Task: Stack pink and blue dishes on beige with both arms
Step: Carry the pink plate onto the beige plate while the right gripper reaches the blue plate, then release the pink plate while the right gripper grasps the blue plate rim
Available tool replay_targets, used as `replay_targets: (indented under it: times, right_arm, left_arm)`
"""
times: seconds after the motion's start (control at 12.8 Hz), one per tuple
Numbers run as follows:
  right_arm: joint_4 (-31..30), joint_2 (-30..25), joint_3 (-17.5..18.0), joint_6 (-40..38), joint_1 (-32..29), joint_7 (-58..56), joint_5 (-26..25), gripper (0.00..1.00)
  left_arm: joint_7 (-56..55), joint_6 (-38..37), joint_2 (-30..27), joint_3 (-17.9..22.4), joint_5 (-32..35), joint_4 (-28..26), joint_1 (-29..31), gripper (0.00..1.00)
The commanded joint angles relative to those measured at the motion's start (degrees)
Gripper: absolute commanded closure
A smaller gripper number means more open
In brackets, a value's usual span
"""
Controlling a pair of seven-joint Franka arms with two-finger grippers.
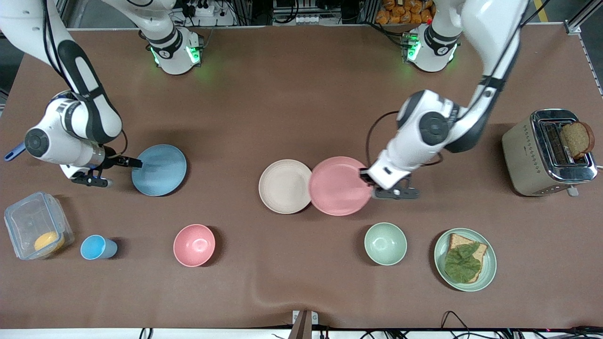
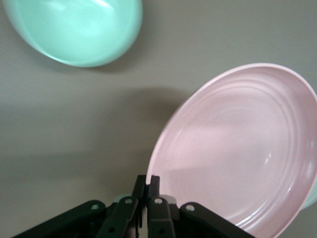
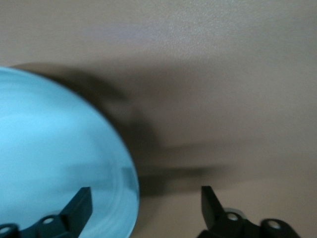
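My gripper will lower the blue plate [image 1: 159, 170], and the plate will nest and cover up the stack, because it is as round and wide as the beige plate [image 1: 284, 186].
Toward the right arm's end lies the light blue plate [image 1: 159, 170]. My right gripper [image 1: 136, 163] is open at its rim. In the right wrist view the blue plate [image 3: 54, 158] has its edge between the spread fingers of that gripper [image 3: 144, 201], one finger over the plate, the other over bare table. The pink plate [image 1: 340, 186] is mid-table, its edge overlapping the rim of the beige plate [image 1: 285, 186] beside it. My left gripper [image 1: 366, 175] is shut on the pink plate's rim. The left wrist view shows the pink plate [image 2: 242, 148] pinched by that gripper [image 2: 148, 186], its shadow on the table.
Nearer the camera stand a pale green bowl [image 1: 385, 243], a green plate with a sandwich [image 1: 465, 259], a pink bowl [image 1: 194, 245], a blue cup [image 1: 96, 247] and a clear lidded box [image 1: 35, 230]. A toaster [image 1: 546, 153] holding bread is at the left arm's end.
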Motion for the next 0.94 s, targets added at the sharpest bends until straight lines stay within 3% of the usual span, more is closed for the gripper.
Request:
replay_targets:
  times: [0.0, 0.16, 0.31, 0.86]
  right_arm:
    - [-0.11, 0.80, 1.10, 1.19, -1.47, -2.26, 0.13, 0.37]
    - [-0.11, 0.80, 1.10, 1.28, -1.39, -4.29, 0.31, 0.76]
    - [0.15, 0.19, 1.10, 1.20, -1.30, -4.29, 0.39, 0.97]
    - [1.20, -3.41, 1.18, -1.43, 0.54, -4.38, 3.47, 1.00]
  left_arm:
    - [-11.21, -1.05, 8.15, 0.41, -0.83, 8.46, -7.56, 1.00]
    - [-16.68, -0.53, 11.41, 0.75, -0.74, 9.88, -11.70, 1.00]
    - [-18.37, 0.18, 13.61, 1.02, -0.48, 11.03, -13.03, 1.00]
    - [-18.20, 0.62, 15.72, 1.55, -0.74, 12.69, -12.51, 1.00]
